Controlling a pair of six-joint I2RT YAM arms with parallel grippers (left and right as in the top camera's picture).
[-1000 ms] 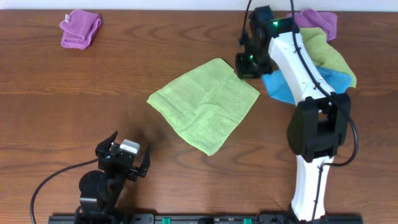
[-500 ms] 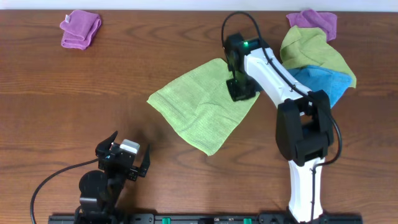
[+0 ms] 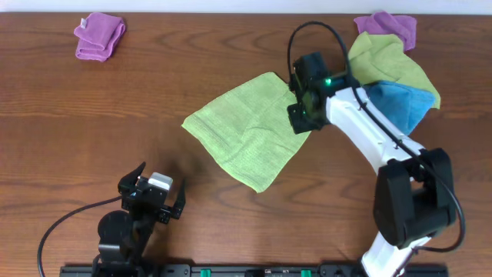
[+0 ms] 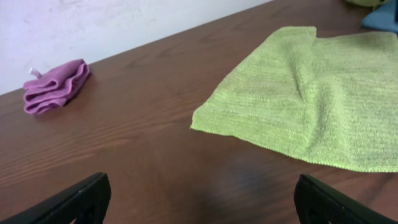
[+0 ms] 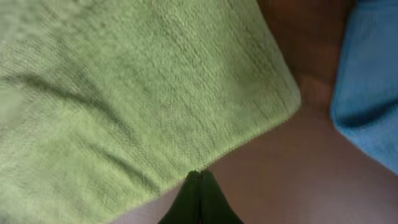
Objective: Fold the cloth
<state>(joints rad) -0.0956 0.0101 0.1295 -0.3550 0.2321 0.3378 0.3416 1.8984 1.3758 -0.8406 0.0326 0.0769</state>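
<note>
The cloth's near corner (image 3: pixel 260 188) points at the robot and the cloth's edges run at a slant, so the robot's right gripper should pull the hem (image 3: pixel 301 143) closer to turn the cloth straighter before the fold.
The cloth (image 3: pixel 246 131) is bright lime green and lies spread flat as a diamond at mid-table, with a low crease through its middle. It also shows in the left wrist view (image 4: pixel 311 99) and the right wrist view (image 5: pixel 137 93). My right gripper (image 3: pixel 301 117) hovers over the cloth's right corner and hides it from above. In its own view the right gripper (image 5: pixel 200 175) is shut, its tips pressed together right at the cloth's hem, with no fabric seen between them. My left gripper (image 3: pixel 161 178) rests near the front left, well short of the cloth. The left gripper (image 4: pixel 202 190) is wide open and holds nothing.
A folded purple cloth (image 3: pixel 100 35) lies at the far left (image 4: pixel 55 85). At the far right is a pile: an olive-green cloth (image 3: pixel 388 65), a blue cloth (image 3: pixel 400 104) close to the right gripper (image 5: pixel 367 93), and a purple cloth (image 3: pixel 388 25).
The right arm swung from beside the cloth's far corner toward the table front, ending over its right corner, jaws shut throughout. The cloth and the left arm have not moved.
</note>
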